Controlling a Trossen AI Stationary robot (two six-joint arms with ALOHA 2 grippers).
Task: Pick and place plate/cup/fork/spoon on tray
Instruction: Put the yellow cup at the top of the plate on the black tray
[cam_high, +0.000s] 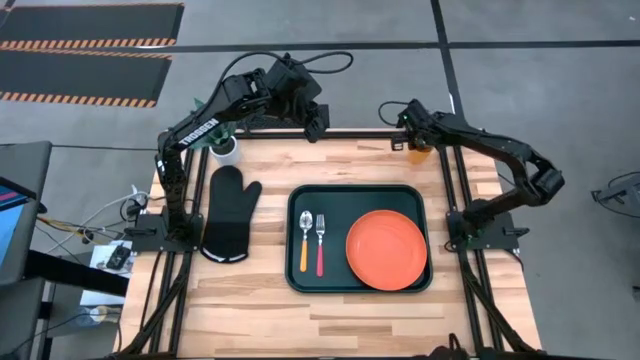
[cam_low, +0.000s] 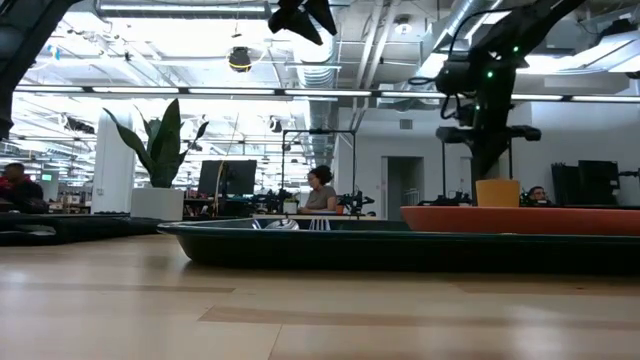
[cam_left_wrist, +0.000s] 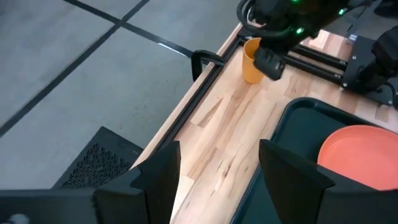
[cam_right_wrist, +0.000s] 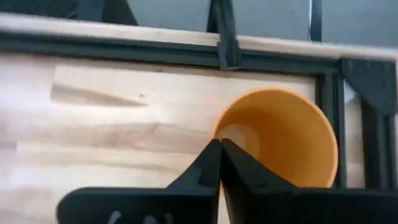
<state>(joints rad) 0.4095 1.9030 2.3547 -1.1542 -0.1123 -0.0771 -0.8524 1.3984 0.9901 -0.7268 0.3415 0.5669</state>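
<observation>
Next, my right gripper puts the cup (cam_high: 420, 155) behind the tray's middle (cam_high: 335, 162) for my left gripper first, because the cup is standing at the far corner, far from my left gripper.
The orange-yellow cup (cam_right_wrist: 292, 137) stands upright at the table's far right corner (cam_high: 420, 152). My right gripper (cam_right_wrist: 219, 144) is over it, barely open above its rim. The dark tray (cam_high: 296, 200) lies mid-table and holds the orange-handled spoon (cam_high: 305, 243), the red-handled fork (cam_high: 320, 245) and the orange-red plate (cam_high: 386, 249). My left gripper (cam_left_wrist: 217, 180) is open and empty, held high over the table's far edge (cam_high: 315, 125). My right gripper is starting to open above the cup's rim (cam_right_wrist: 214, 132), both fingertips still close together. The fingers come from above, slanting down. The cup stays upright near the table's far edge; its base is hidden.
A black oven mitt (cam_high: 230, 212) lies left of the tray. A white pot with a plant (cam_high: 225, 148) stands at the far left corner. The black frame rail (cam_right_wrist: 224, 37) runs close behind the cup. Bare wood lies between the cup and the tray.
</observation>
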